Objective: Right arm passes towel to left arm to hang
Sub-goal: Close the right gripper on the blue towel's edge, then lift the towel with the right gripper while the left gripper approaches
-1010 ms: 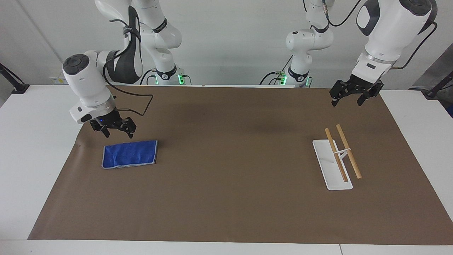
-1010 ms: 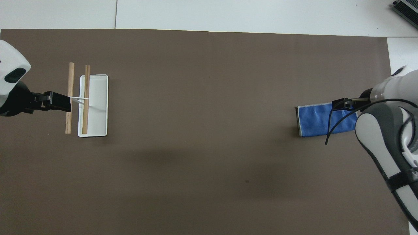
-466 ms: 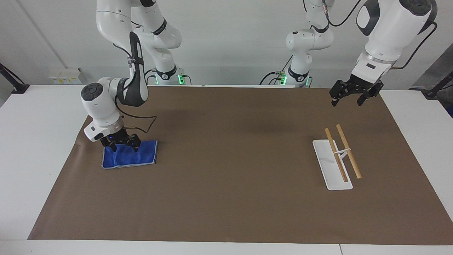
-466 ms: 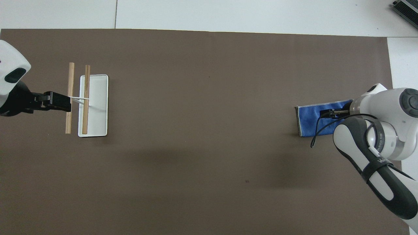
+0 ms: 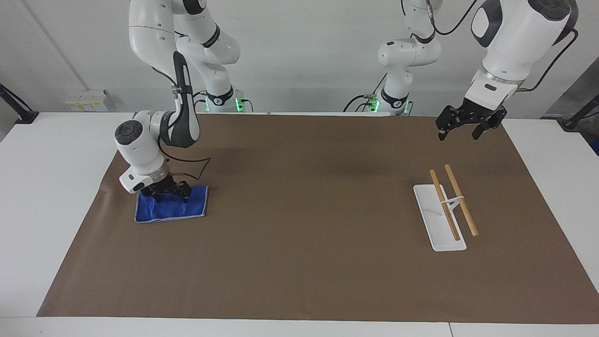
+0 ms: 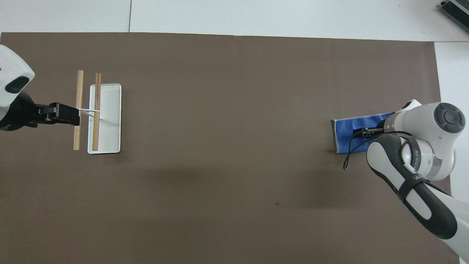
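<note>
The thin blue towel [image 6: 345, 132] lies spread wide on both sides of the robot's right gripper [image 6: 367, 132], so the towel will bunch into folds with its corners hanging down when the robot lifts it.
The blue towel [image 5: 174, 211] lies flat on the brown mat at the right arm's end of the table; it also shows in the overhead view [image 6: 343, 132]. My right gripper [image 5: 171, 195] is down on the towel's middle, fingers spread and touching the cloth; the overhead view also shows the right gripper [image 6: 361, 132] over the towel's middle. My left gripper [image 5: 459, 130] is open and empty, waiting in the air over the mat at the left arm's end; from overhead the left gripper [image 6: 72, 114] overlaps the rack.
A towel rack with a white base [image 5: 433, 220] and two wooden rods [image 5: 461, 200] stands at the left arm's end of the mat; the base [image 6: 108, 121] also shows from overhead. The brown mat [image 5: 304, 210] covers the white table.
My right gripper has come down from above the towel onto the towel's middle. The towel and the left arm have not moved.
</note>
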Tool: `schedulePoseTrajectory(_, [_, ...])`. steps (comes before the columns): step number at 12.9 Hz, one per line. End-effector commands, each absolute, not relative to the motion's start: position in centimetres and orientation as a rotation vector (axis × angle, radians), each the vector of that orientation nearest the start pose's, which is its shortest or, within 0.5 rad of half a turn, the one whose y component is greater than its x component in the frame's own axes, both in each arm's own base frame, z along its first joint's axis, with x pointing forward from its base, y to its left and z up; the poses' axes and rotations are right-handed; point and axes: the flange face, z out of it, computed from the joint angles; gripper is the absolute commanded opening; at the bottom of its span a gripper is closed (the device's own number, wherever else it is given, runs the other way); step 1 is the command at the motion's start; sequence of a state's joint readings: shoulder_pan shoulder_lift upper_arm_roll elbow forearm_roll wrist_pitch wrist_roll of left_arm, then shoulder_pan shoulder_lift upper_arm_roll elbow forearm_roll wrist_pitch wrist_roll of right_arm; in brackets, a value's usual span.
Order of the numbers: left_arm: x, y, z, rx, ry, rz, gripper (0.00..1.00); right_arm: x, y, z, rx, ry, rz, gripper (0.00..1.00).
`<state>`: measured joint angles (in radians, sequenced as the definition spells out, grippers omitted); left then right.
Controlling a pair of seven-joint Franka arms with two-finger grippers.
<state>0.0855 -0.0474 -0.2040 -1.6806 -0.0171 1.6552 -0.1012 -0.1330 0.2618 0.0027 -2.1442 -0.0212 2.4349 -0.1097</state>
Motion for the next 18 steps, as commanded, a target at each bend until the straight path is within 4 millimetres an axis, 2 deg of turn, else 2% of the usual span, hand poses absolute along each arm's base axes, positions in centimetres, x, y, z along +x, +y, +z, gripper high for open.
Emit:
schedulePoseTrajectory(1, [53.8,-7.0,60.7,-3.132,0.019,-0.053,1.00,56.2,-7.1,28.2,-3.144,0.027,-0.060,0.36])
schedulePoseTrajectory(2, [53.8,-7.0,60.7,-3.132,0.017,-0.053,1.00,56.3,-7.1,28.3,-3.144,0.032,-0.063,0.13])
schedulePoseTrajectory(3, [53.8,-7.0,60.7,-3.132,0.017,-0.053,1.00,56.3,-7.1,28.2,-3.143,0.032,-0.060,0.00])
schedulePoseTrajectory(5, [53.8,-7.0,60.7,-3.132,0.017,-0.053,1.00,56.4,-6.8,28.8,-3.142,0.061,-0.070,0.00])
schedulePoseTrajectory(6, [53.8,-7.0,60.7,-3.132,0.017,-0.053,1.00,56.5,-5.7,29.5,-3.138,0.073,-0.085,0.00])
schedulePoseTrajectory(8, [53.8,-7.1,60.7,-3.132,0.021,-0.053,1.00,56.8,-2.0,32.3,-3.130,0.114,-0.132,0.00])
schedulePoseTrajectory(12, [53.4,-7.3,60.6,-3.129,0.038,-0.015,1.00,57.4,7.7,38.5,-3.109,0.193,-0.139,0.00])
schedulePoseTrajectory(13, [53.3,-7.4,60.6,-3.128,0.040,-0.005,1.00,57.2,9.8,39.3,-3.078,0.222,-0.147,0.00])
schedulePoseTrajectory(16, [52.6,-8.0,60.4,-3.137,0.067,0.033,1.00,56.2,14.4,41.5,-2.813,0.394,-0.061,0.00])
schedulePoseTrajectory(18, [52.0,-8.2,60.0,-3.141,0.056,0.052,1.00,55.4,16.8,43.4,-2.779,0.357,-0.083,0.00])
